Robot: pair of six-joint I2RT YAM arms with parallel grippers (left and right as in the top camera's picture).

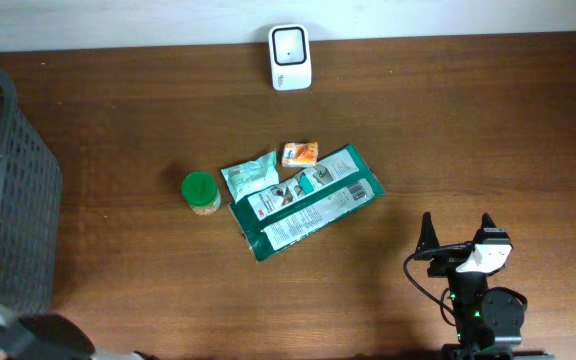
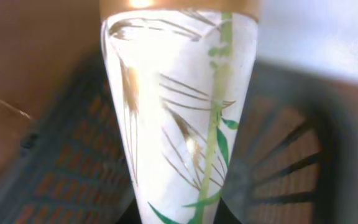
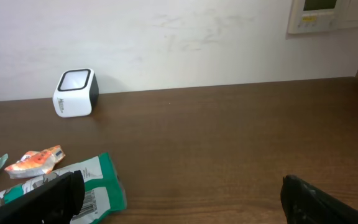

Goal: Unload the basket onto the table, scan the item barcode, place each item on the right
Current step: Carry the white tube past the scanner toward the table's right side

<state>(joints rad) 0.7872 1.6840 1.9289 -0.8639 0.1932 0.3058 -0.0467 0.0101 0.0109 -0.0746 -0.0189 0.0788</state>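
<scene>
The space (image 1: pixel 410 202) beside my open right gripper is free, so my left gripper should go on bringing the tapered white item until it hangs there, then let go.
A tapered white item (image 2: pixel 166 106) with a gold band and green bamboo print fills the left wrist view. My left gripper (image 2: pixel 178 216) is shut on its narrow end, a dark finger on each side, and the grey basket (image 2: pixel 61 174) lies behind it. No barcode shows on the side I see. The white scanner (image 1: pixel 290 57) stands at the table's far edge, also visible as the scanner (image 3: pixel 76 93) in the right wrist view. My right gripper (image 1: pixel 458 236) stands open and empty near the front right, its fingers wide apart (image 3: pixel 179 199).
In the middle lie a green and white pouch (image 1: pixel 306 203), a teal sachet (image 1: pixel 250 177), an orange packet (image 1: pixel 300 153) and a green-lidded jar (image 1: pixel 201 192). The grey basket (image 1: pixel 8 190) stands at the left edge. My left arm (image 1: pixel 38 342) shows only at the bottom left corner.
</scene>
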